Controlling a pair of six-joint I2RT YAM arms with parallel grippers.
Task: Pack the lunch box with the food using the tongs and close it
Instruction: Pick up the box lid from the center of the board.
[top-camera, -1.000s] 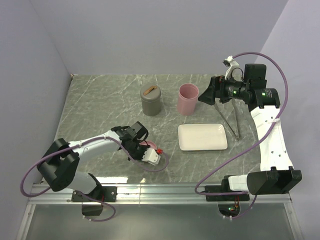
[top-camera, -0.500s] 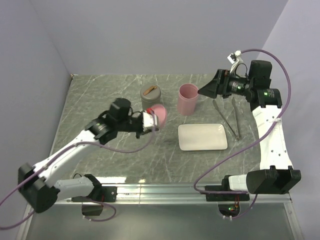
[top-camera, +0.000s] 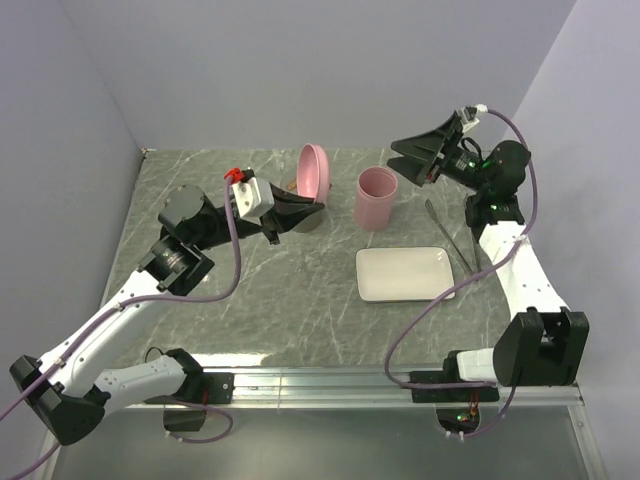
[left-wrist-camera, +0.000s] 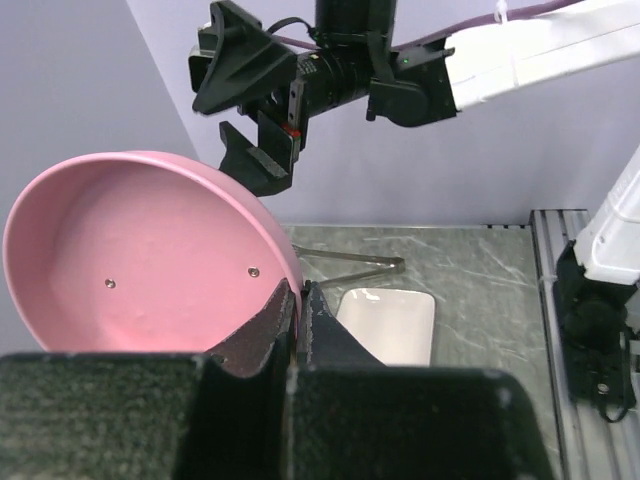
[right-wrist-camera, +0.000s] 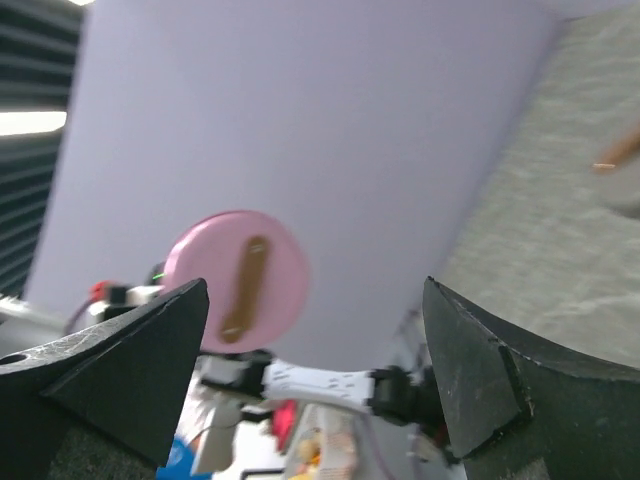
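The brown strap (right-wrist-camera: 246, 289) runs across the middle of the pink lid (top-camera: 314, 173), so I expect the lid to hang level when I carry it by the strap.
My left gripper (top-camera: 314, 205) is raised at mid-table and shut on the lower rim of the lunch box's pink round lid (top-camera: 314, 172). The lid stands on edge; its hollow inside fills the left wrist view (left-wrist-camera: 140, 260), with my fingers (left-wrist-camera: 275, 320) pinching the rim. The pink cylindrical lunch box (top-camera: 377, 198) stands open just right of it. The grey metal tongs (top-camera: 452, 235) lie on the table at the right (left-wrist-camera: 352, 265). My right gripper (top-camera: 425, 155) hovers high above the tongs, open and empty; its view shows the lid's brown-strapped outer face (right-wrist-camera: 237, 280). The food is out of view.
A grey pot (top-camera: 292, 187) is mostly hidden behind my left gripper. A white rectangular tray (top-camera: 405, 273) lies in front of the pink box, also in the left wrist view (left-wrist-camera: 392, 325). Walls close the table at the back and sides.
My left arm swung the pink lid from low at the front of the table up to beside the grey pot. My right gripper rose and tipped upward, away from the tongs.
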